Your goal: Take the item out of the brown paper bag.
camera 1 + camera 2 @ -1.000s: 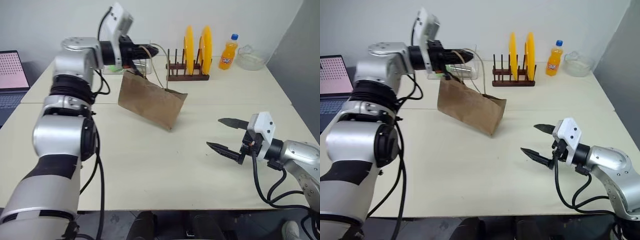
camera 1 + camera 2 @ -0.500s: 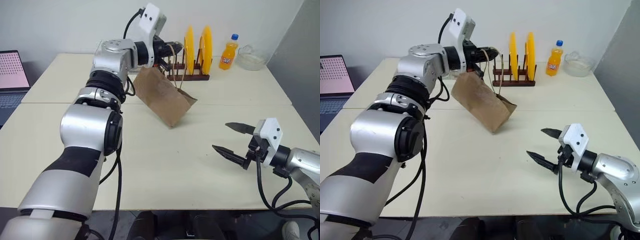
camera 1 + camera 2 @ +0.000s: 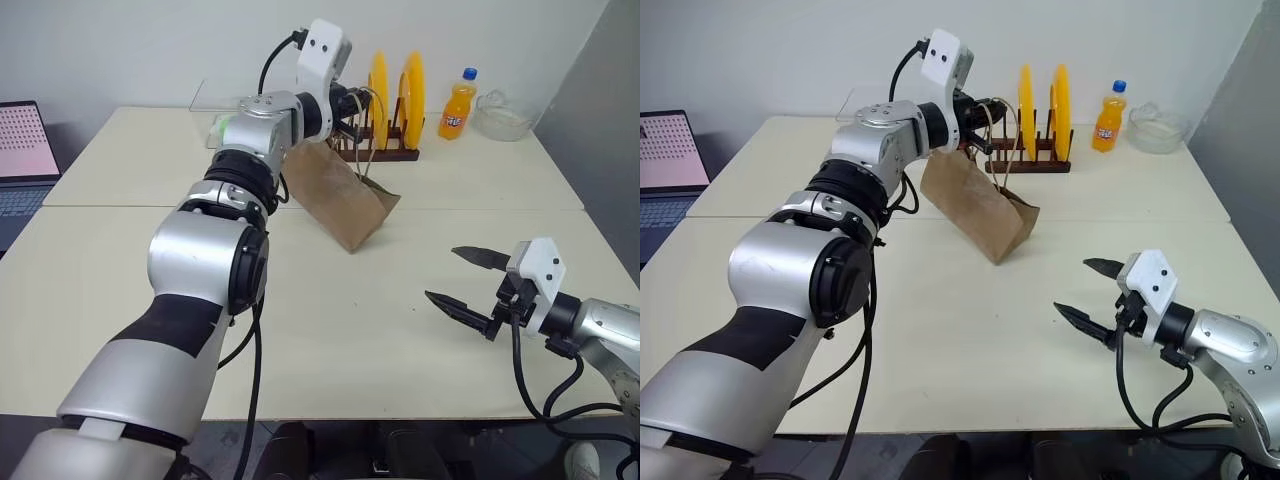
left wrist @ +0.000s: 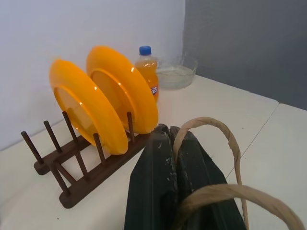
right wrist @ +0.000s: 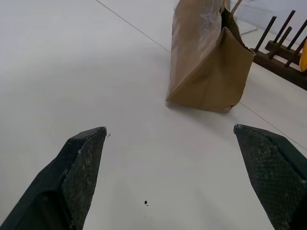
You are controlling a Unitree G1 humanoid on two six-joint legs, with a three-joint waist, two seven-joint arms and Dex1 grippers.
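Note:
The bag hangs slanted on its lower corner (image 3: 353, 246). I should set it upright with my left gripper and free the cord handles before my right gripper tips it.
The brown paper bag (image 3: 340, 195) hangs tilted, its lower corner on the table just in front of the dish rack. My left gripper (image 3: 362, 100) is level above the bag's mouth, shut on the tan cord handles (image 4: 211, 125), which loop over its black fingers (image 4: 158, 163). The item is hidden inside the bag. My right gripper (image 3: 442, 274) hovers low over the table at the near right, open wide with nothing between its fingers. It points toward the bag (image 5: 206, 62), well short of it.
A wooden dish rack (image 3: 375, 152) holds two yellow plates (image 3: 408, 88) right behind the bag. An orange soda bottle (image 3: 457, 105) and a glass bowl (image 3: 500, 115) stand at the back right. A laptop (image 3: 20, 150) sits at the far left.
My left arm has swung right toward the dish rack, carrying the bag by its handles; the bag now leans more steeply. The right gripper has stayed put, still open.

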